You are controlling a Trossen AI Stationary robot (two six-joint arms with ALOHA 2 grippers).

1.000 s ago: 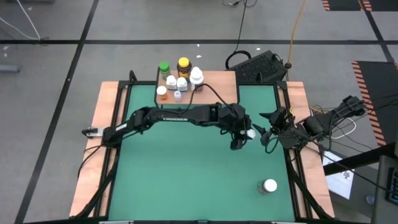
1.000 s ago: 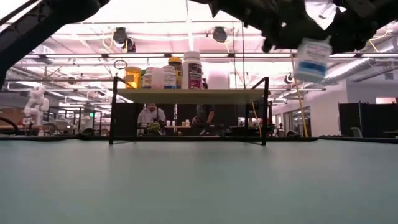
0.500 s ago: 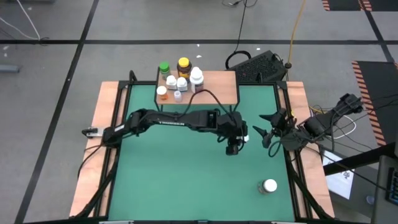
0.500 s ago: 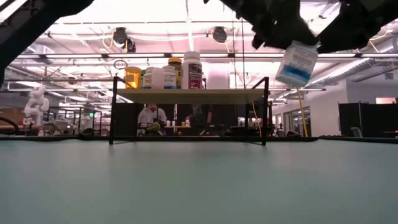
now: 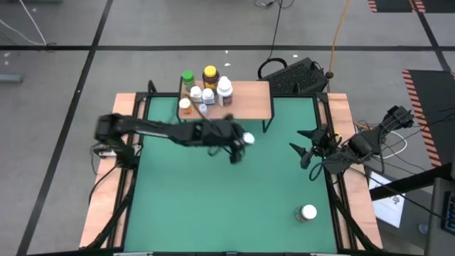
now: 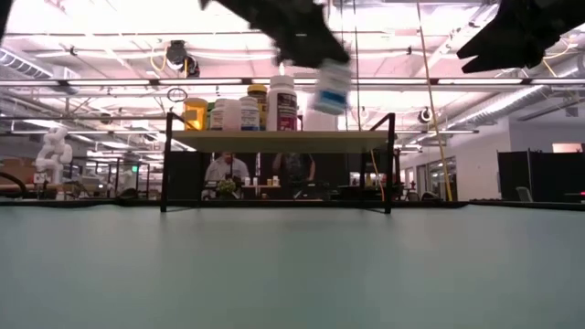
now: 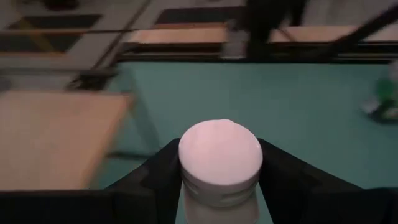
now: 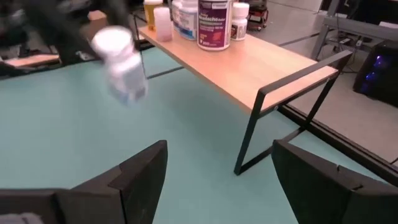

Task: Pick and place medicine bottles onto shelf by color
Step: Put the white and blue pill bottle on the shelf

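Observation:
My left gripper is carrying the pill bottle (image 6: 332, 89) with its cap up, and the board (image 5: 232, 110) beside the white bottles is clear. It should keep moving the pill bottle there until the bottle's base rests.
My left gripper (image 5: 239, 145) is shut on a white-capped pill bottle (image 5: 247, 138) in the air above the green mat, just near of the shelf (image 5: 245, 99). In the low view the bottle (image 6: 332, 87) hangs tilted above the height of the shelf board (image 6: 279, 140). Several bottles stand on the board's left part: a green-capped one (image 5: 188, 76), an amber one with a yellow cap (image 5: 210, 73), an orange one (image 5: 185, 105) and white ones (image 5: 225, 87). My right gripper (image 5: 302, 150) is open and empty near the mat's right edge. My left gripper pinches the bottle between its two fingers (image 7: 158, 174), on the bottle's body just below the white cap (image 7: 219, 190). The bottle is lifted clear of the mat and tilted, its cap (image 5: 247, 138) showing from above.
A larger bottle with a white lid (image 5: 308, 212) stands on the mat at the near right. The right half of the shelf board (image 8: 261, 65) is bare wood. The shelf's black legs (image 6: 390, 164) stand on the mat's far side. A wooden frame (image 5: 106, 178) borders the mat.
My left gripper has carried the bottle from beside my right gripper toward the table's left edge and a little toward the far edge, ending close in front of the shelf. The bottle has stayed clear of the mat and tilted in the hold.

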